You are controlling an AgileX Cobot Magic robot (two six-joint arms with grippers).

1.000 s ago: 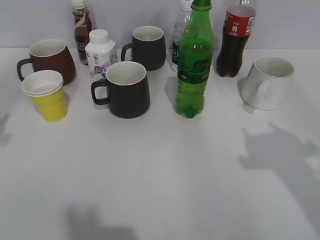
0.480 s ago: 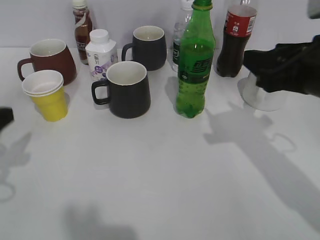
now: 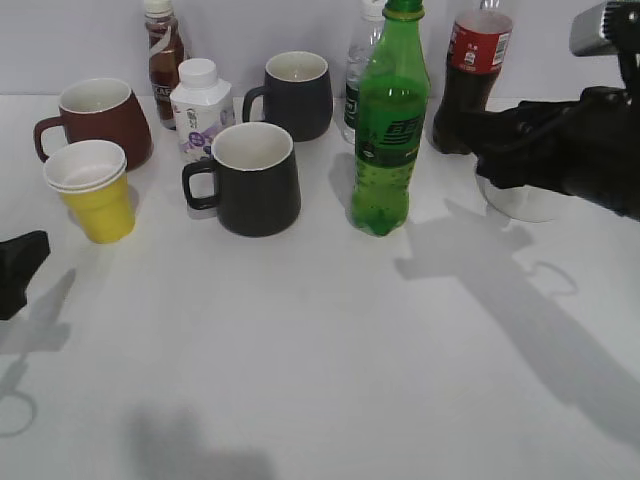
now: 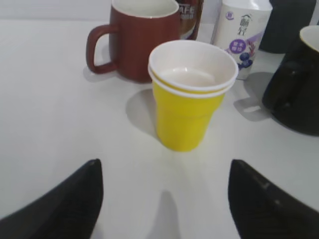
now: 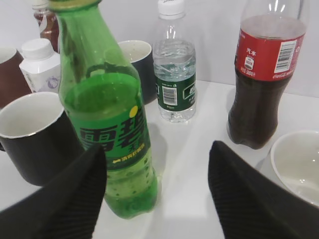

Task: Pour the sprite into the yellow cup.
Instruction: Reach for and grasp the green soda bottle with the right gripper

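The yellow cup (image 3: 91, 190) stands in line with the gap of my left gripper's open fingers, so I should keep moving forward until the fingers straddle the cup's body (image 3: 105, 217).
The sprite (image 3: 388, 130), a tall green bottle with a green cap, stands upright mid-table; it also shows in the right wrist view (image 5: 107, 124). My right gripper (image 3: 475, 145) is open and empty to its right, level with the bottle's middle; in the right wrist view the right gripper (image 5: 155, 154) has the bottle by its left finger, apart from it. The yellow cup (image 3: 95, 205) stands at the left, white inside; it looks like two stacked cups in the left wrist view (image 4: 187, 114). My left gripper (image 3: 20, 270) is open, in front of the cup and short of it; the left wrist view shows its jaws (image 4: 164, 167) wide apart.
A brown mug (image 3: 95, 120) stands behind the yellow cup. Two black mugs (image 3: 255, 180) (image 3: 298, 95), a white carton bottle (image 3: 200, 105) and a brown drink bottle (image 3: 163, 50) stand nearby. A water bottle (image 3: 358, 80), a cola bottle (image 3: 478, 50) and a white mug (image 3: 520, 200) stand by the right gripper.
Both arms have come into view. The right gripper has moved left towards the sprite. The left gripper has come in from the left edge towards the yellow cup.
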